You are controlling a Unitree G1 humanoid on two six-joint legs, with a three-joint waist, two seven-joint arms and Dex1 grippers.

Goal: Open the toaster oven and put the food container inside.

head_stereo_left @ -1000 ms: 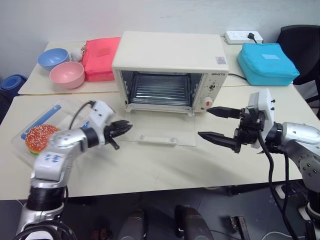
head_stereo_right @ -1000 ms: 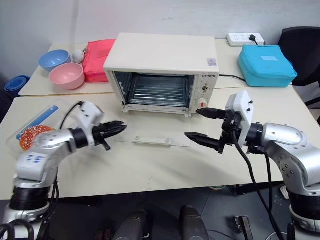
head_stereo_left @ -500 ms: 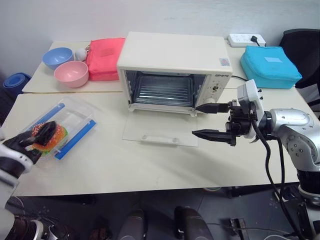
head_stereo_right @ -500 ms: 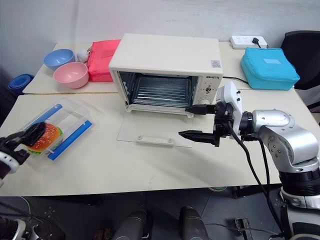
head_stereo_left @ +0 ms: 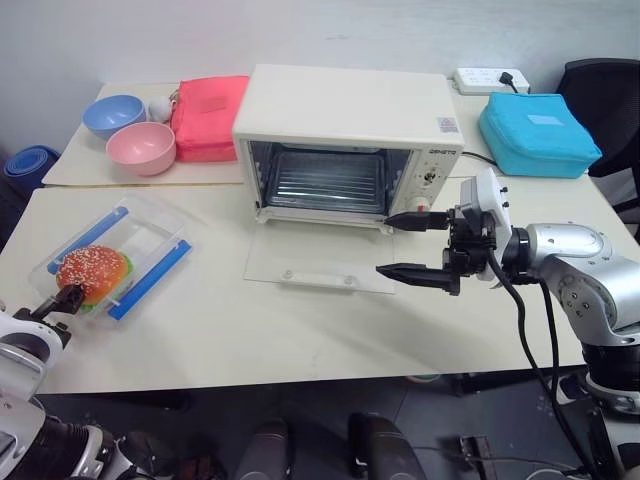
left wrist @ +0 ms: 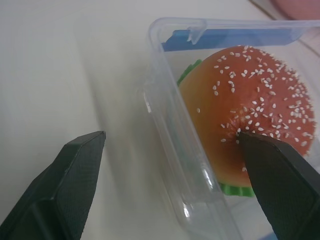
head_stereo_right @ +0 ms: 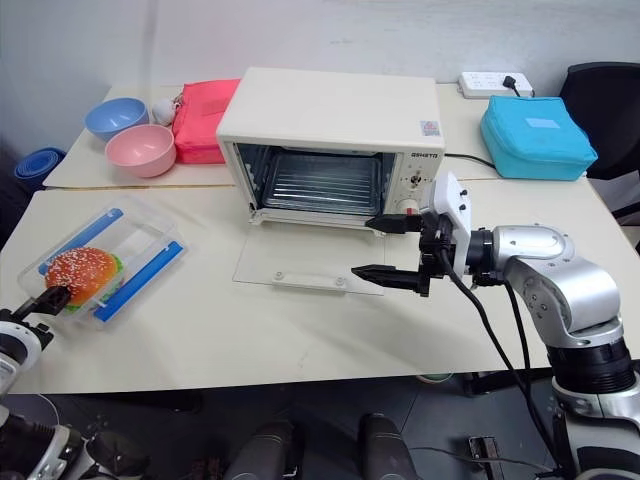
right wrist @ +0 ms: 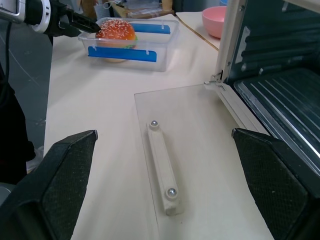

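Note:
The inner finger of the robot's left gripper reaches over the bun [head_stereo_left: 92, 270], so the left gripper should move back and pinch only the container's near side [left wrist: 196, 155] before it lifts the container.
The cream-white toaster oven [head_stereo_left: 345, 120] stands at the middle back of the table, its glass door [head_stereo_left: 320, 262] dropped flat with the white handle [right wrist: 161, 165] facing up. At the left, the clear food container [head_stereo_left: 115, 262] with blue clips holds a toy hamburger [left wrist: 250, 115]. My left gripper [head_stereo_left: 60, 302] is open at the container's near end. One of its fingers [left wrist: 65, 185] is outside the near wall and the other is over the bun. My right gripper [head_stereo_left: 385, 245] hangs open just right of the door, holding nothing.
A pink bowl [head_stereo_left: 140, 148], a blue bowl [head_stereo_left: 108, 115] and a red pouch [head_stereo_left: 208, 115] sit at the back left. A blue pouch [head_stereo_left: 538, 130] and a power strip [head_stereo_left: 487, 75] are at the back right, beside a black chair [head_stereo_left: 600, 80].
My left arm has swung from the door's left edge out to the container's near end, and its gripper has opened. The right gripper has hardly moved.

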